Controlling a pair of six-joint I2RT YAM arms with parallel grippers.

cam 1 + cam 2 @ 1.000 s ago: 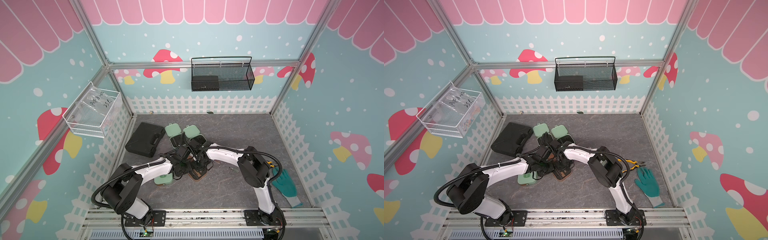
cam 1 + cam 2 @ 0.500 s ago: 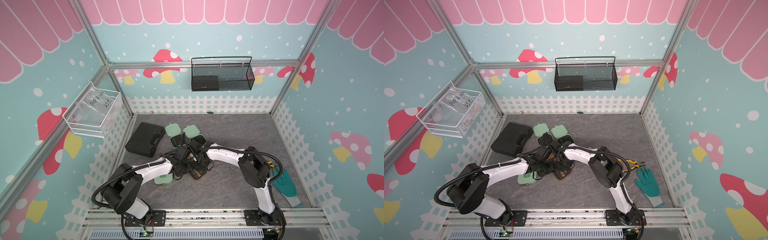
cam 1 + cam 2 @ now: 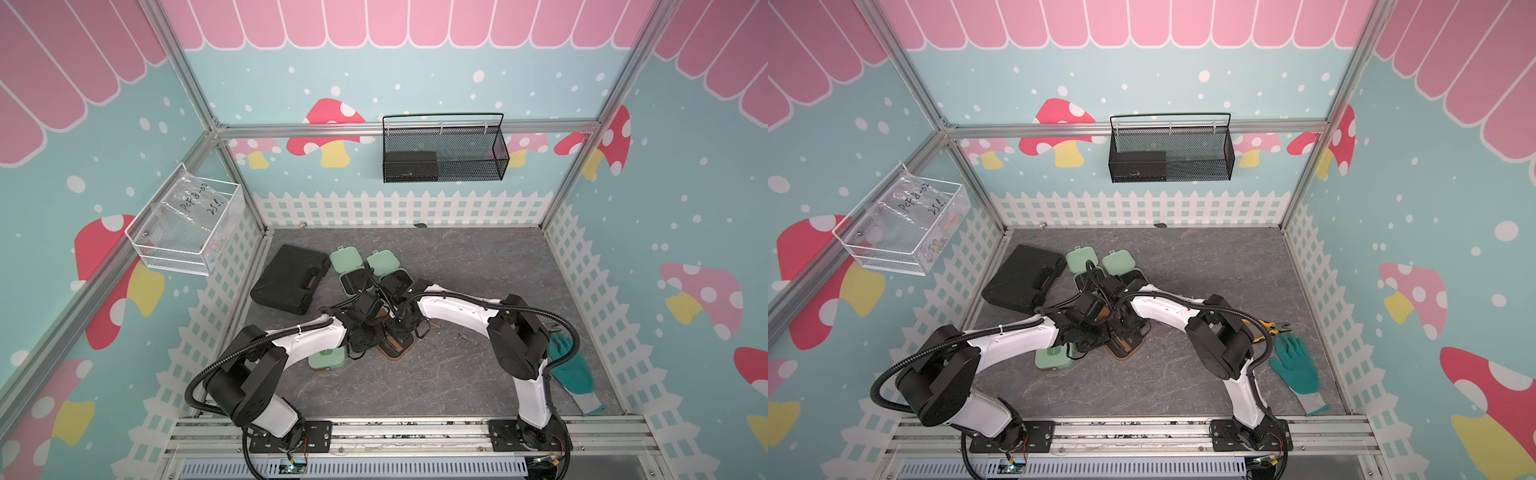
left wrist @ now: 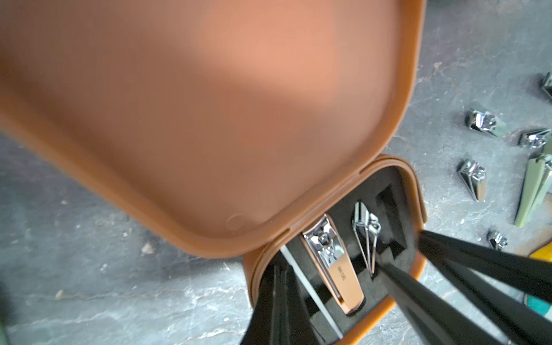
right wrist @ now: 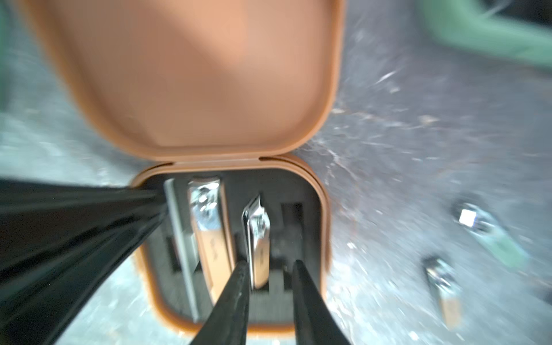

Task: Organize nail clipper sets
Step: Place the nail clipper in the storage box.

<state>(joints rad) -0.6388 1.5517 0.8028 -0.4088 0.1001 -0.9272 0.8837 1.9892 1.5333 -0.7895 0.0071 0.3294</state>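
Observation:
I can see the small clipper [image 5: 258, 247] leaning on its edge in the black insert, so next my right gripper closes nearer its head [image 5: 258, 218] and sets it down into its slot.
The brown case [image 3: 397, 351] of the nail clipper sets lies open mid-floor, its lid [image 4: 209, 104] raised. A rose-gold clipper [image 4: 331, 263], a file [image 5: 182, 239] and a small clipper [image 5: 257, 239] standing on its edge sit in its black insert. My right gripper [image 5: 270, 265] is open astride the small clipper's tail, which leans on one finger. My left gripper [image 4: 277, 268] is shut, its tip resting on the insert at the base's corner. A closed mint case [image 3: 328, 359] lies beside my left arm. Two open mint cases [image 3: 345, 259] [image 3: 382, 262] lie behind.
A large black case with a handle [image 3: 291, 282] lies at the back left. Several loose clippers [image 4: 475, 179] [image 5: 442, 286] are scattered on the floor beside the brown case. A teal glove [image 3: 1296, 370] and pliers [image 3: 1273, 326] lie at the right. Wire baskets [image 3: 442, 149] hang on the walls.
My right gripper's jaws have spread apart over the brown case. My right arm has risen a little, my left arm stays where it was, and the left gripper stays shut.

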